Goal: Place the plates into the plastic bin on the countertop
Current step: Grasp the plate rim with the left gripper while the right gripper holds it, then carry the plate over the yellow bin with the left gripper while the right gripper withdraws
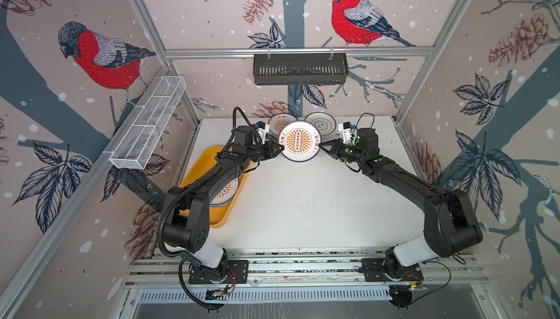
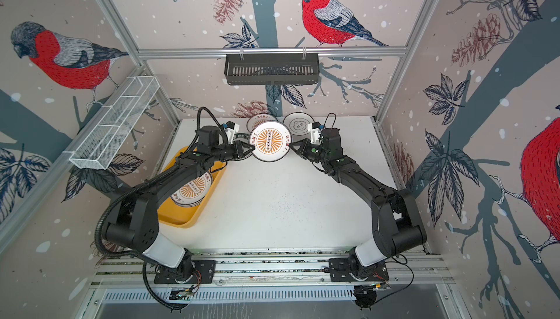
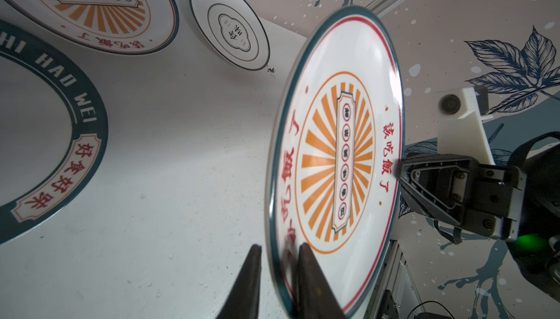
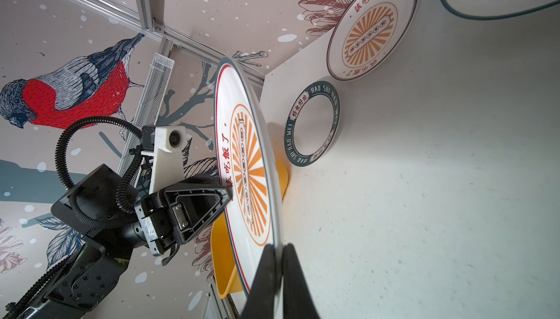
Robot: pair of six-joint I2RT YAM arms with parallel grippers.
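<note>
The robot's right gripper is holding the sunburst plate far from the yellow plastic bin [image 1: 224, 209], so the left gripper should close on the opposite rim [image 1: 282, 144] before the right gripper lets go.
A white plate with an orange sunburst centre [image 1: 299, 141] [image 2: 269, 141] [image 3: 333, 163] [image 4: 245, 166] hangs tilted above the back of the countertop [image 1: 303, 205], between both arms. My right gripper [image 1: 321, 144] [image 4: 279, 246] is shut on its right rim. My left gripper [image 1: 281, 150] [image 3: 280, 246] straddles the opposite rim: one finger lies on the plate's face, the other stands a sliver off its back. The yellow plastic bin [image 1: 221, 223] [image 2: 181, 220] lies under the left arm with sunburst plates [image 2: 191, 190] stacked inside.
On the counter at the back lie a green lettered-rim plate [image 3: 75, 120] [image 4: 312, 126], a sunburst plate [image 1: 280, 122] [image 3: 91, 5] and a thin black-rimmed emblem plate [image 1: 321, 123] [image 3: 230, 29]. A black slatted basket [image 1: 300, 69] and a white wire basket [image 1: 148, 123] hang on the walls.
</note>
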